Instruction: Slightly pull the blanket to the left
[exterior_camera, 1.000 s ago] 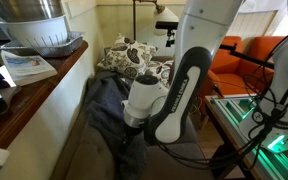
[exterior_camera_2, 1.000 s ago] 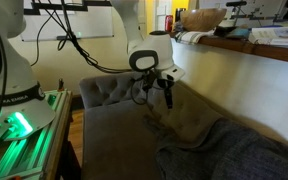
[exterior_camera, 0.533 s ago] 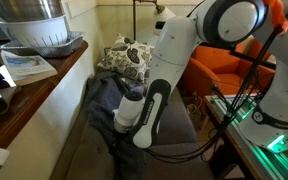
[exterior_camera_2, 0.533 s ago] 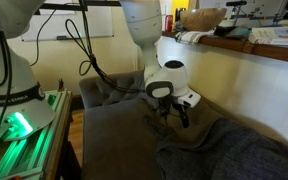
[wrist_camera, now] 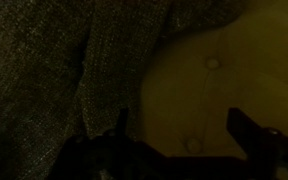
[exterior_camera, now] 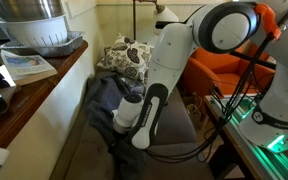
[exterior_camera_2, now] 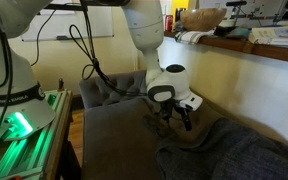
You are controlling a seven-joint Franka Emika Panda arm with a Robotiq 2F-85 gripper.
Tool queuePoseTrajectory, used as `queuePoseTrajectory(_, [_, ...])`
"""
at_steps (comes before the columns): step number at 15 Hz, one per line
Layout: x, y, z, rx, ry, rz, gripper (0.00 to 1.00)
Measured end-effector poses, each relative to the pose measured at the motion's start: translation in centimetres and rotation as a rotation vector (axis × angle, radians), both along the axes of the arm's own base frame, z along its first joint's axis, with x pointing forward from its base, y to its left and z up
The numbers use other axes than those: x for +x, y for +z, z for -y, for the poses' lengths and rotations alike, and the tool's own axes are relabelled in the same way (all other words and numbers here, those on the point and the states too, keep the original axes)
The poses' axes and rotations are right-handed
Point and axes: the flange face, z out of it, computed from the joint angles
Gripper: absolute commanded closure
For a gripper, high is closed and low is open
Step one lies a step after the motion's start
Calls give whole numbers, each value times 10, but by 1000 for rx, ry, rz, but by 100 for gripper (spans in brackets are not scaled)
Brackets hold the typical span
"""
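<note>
The blanket (exterior_camera: pixel 129 162) has rumpled folds (exterior_camera: pixel 103 94) lying loose, so I expect it to spread out along the sofa seat when the robot pulls, while its far end stays by the pillows.
The dark grey-blue blanket (exterior_camera: pixel 102 105) lies rumpled over the brown-grey sofa seat (exterior_camera_2: pixel 114 140). It fills the lower right of an exterior view (exterior_camera_2: pixel 239 155) and the left half of the wrist view (wrist_camera: pixel 34 70). My gripper (exterior_camera_2: pixel 174 119) hangs low over the seat at the blanket's near edge. In the wrist view the gripper (wrist_camera: pixel 184 125) is open, with one dark finger (wrist_camera: pixel 121 125) at the blanket's edge and the other over bare tufted upholstery (wrist_camera: pixel 214 63). Nothing is between the jaws. In an exterior view my white wrist (exterior_camera: pixel 131 112) hides the fingers.
Floral cream-and-brown pillows (exterior_camera: pixel 129 55) lean at the sofa's far end. A counter with a metal bowl (exterior_camera: pixel 34 25) runs along the sofa's back. An orange chair (exterior_camera: pixel 234 60) and a green-lit stand (exterior_camera_2: pixel 29 125) flank the sofa. The tufted sofa arm (exterior_camera_2: pixel 109 90) is behind my gripper.
Over the last second the arm swung down and brought the gripper lower, close to the blanket's edge. Since half a second ago it has barely moved. The blanket has not shifted.
</note>
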Motion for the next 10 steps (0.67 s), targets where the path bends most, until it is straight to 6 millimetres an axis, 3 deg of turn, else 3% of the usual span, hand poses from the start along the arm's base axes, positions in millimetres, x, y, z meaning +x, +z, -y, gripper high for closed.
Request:
queuePoseTrajectory(6, [-2, -33, 55, -105, -36, 61, 0])
queuePoseTrajectory(10, [-1, -56, 65, -123, -40, 61, 0])
